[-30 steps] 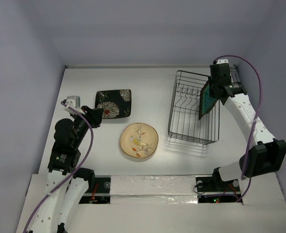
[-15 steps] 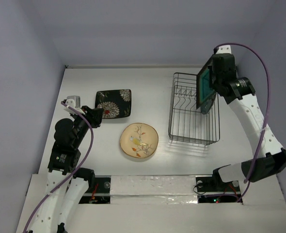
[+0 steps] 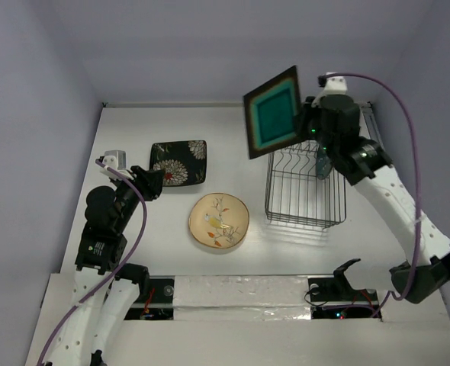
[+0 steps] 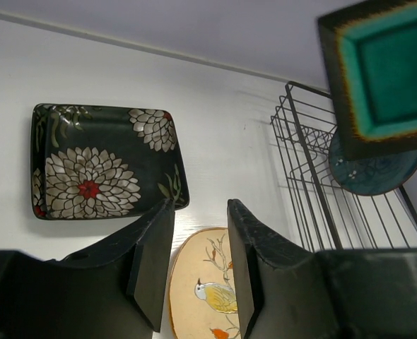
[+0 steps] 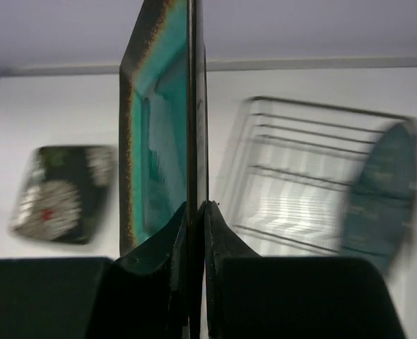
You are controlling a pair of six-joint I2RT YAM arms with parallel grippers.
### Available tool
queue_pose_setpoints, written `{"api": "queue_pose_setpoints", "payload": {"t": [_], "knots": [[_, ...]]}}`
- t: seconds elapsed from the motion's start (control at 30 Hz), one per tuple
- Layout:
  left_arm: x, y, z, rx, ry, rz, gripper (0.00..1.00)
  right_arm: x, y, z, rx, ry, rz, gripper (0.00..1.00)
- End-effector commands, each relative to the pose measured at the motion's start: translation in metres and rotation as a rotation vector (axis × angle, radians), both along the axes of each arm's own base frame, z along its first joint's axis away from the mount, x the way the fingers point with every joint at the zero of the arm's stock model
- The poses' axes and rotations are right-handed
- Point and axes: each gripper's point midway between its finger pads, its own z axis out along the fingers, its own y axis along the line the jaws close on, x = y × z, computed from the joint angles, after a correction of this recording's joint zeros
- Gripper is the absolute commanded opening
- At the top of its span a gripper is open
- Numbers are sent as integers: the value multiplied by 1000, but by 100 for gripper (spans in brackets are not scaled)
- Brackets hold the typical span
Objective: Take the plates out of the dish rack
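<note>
The dark square plate (image 3: 274,116) is free of the rack and the black floral square plate (image 3: 181,162) lies open, so I go on carrying with my right gripper until they stack.
My right gripper (image 3: 307,123) (image 5: 196,205) is shut on the edge of the dark square plate with the teal centre (image 3: 273,113) (image 5: 155,141) and holds it upright, high above the far left corner of the wire dish rack (image 3: 301,221) (image 5: 293,141). This plate also shows in the left wrist view (image 4: 392,78). The round blue-teal plate (image 3: 323,162) (image 4: 374,173) (image 5: 382,191) stands on edge in the rack's far right part. The black floral square plate (image 3: 178,162) (image 4: 99,166) and the cream round plate (image 3: 219,221) (image 4: 208,282) lie flat on the table. My left gripper (image 3: 152,183) (image 4: 200,205) is open and empty, left of both.
The rack (image 4: 293,141) stands at the right of the white table, with the back wall close behind it and side walls on both sides. The two flat plates take up the left centre.
My right gripper has lifted the teal-centred plate up out of the rack and swung it left, its face now turned to the camera. The left arm has not moved.
</note>
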Motion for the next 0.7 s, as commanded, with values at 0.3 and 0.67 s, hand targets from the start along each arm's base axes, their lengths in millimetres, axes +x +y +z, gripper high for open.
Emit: {"api": "queue_pose_setpoints", "payload": {"t": [0.3, 0.67], "knots": [[0, 2, 19, -9, -62, 6, 35, 42, 237, 46, 712, -144, 445, 0], [1, 1, 19, -9, -62, 3, 36, 85, 311, -54, 877, 42, 353, 0]]}}
